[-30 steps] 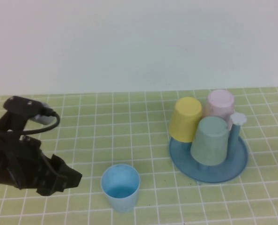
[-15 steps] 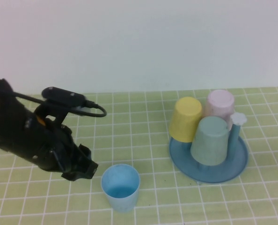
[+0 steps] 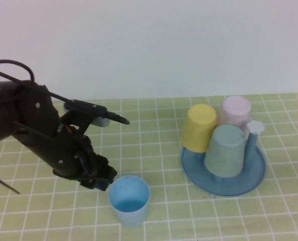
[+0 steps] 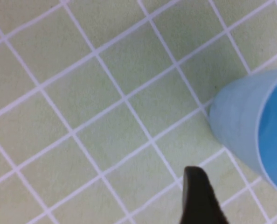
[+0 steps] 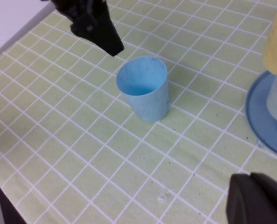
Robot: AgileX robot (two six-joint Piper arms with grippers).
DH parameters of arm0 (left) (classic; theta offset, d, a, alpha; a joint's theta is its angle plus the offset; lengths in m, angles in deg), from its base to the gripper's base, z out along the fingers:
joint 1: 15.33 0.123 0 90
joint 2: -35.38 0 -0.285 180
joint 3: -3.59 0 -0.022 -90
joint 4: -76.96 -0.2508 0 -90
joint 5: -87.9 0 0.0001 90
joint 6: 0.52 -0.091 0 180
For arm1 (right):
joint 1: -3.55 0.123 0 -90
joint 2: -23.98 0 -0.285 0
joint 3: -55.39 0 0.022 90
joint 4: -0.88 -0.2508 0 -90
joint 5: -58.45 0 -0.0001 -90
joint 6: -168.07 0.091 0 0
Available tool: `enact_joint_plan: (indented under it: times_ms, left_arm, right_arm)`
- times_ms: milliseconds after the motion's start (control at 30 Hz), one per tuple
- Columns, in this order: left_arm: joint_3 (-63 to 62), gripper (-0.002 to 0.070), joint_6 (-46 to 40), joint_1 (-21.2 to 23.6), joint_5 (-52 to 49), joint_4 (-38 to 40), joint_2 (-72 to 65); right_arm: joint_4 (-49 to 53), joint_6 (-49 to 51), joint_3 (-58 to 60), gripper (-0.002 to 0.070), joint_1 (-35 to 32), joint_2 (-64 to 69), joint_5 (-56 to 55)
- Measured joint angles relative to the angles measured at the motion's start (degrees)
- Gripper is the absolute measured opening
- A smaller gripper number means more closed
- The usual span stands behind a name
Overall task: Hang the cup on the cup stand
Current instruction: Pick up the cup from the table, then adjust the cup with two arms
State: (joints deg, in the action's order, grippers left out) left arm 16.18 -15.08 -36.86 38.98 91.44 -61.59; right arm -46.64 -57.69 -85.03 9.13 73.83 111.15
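My left gripper will make the cup's base [image 3: 132, 218] swing toward the cup stand when it lifts, because it slants down at one side of the light blue cup's rim [image 3: 112, 188].
The light blue cup [image 3: 129, 201] stands upright with its mouth up on the green tiled mat, near the front. My left gripper [image 3: 103, 181] hangs just left of its rim, tilted down toward it. In the left wrist view the left gripper [image 4: 240, 200] is open, and the cup [image 4: 250, 126] sits just ahead of the gap, untouched. The blue cup stand [image 3: 249, 181] is to the right, with a white flower knob [image 3: 255, 127] on one peg. My right gripper [image 5: 250, 179] is shut and empty, high at the front right, looking at the cup [image 5: 145, 93] and the stand [image 5: 264, 116].
Three cups sit upside down on the stand: a yellow cup [image 3: 199, 128], a pink cup [image 3: 235, 111] and a grey-green cup [image 3: 225, 150]. A white wall closes the back. The mat's edge [image 5: 17, 35] runs beyond the left arm.
The left arm has swung in from the front left and come down, bringing its open gripper next to the cup's left side. Cup and right arm have not moved.
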Motion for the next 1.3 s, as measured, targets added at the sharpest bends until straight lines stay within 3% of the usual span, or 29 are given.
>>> enact_joint_plan:
  times_ms: [300,533,633,733,767,1100,1300]
  left_arm:
    - [0.0,0.0357,-0.3,0.0,3.4,6.3,-5.0]
    - [0.0,0.0338,-0.1,0.0,6.5,6.8,-8.6]
    - [0.0,0.0258,-0.2,0.0,7.5,6.8,-8.8]
    - [0.0,0.0031,-2.9,0.0,7.6,6.8,-8.8]
    - [0.0,0.0006,-3.9,0.0,7.6,6.8,-8.8]
    - [-7.0,0.0,-10.2,0.2,-2.5,12.6,-8.1]
    - [-13.6,0.0,-17.5,3.3,-14.7,24.4,-8.1]
  right_arm:
    - [0.0,0.0,0.0,-0.0002,0.0,0.0,0.0]
    - [0.0,-0.1,2.8,-0.0002,0.0,0.0,-0.1]
    - [0.1,-0.4,4.7,-0.0002,0.0,0.0,-0.2]
    - [0.2,-0.6,5.1,-0.0002,0.0,0.0,-0.2]
    - [0.2,-1.0,5.1,-0.0002,0.0,0.0,-0.2]
    - [-0.1,-9.1,5.1,-0.0002,0.0,0.0,-4.0]
    - [-4.2,-17.0,4.1,-0.0002,0.0,2.1,-3.1]
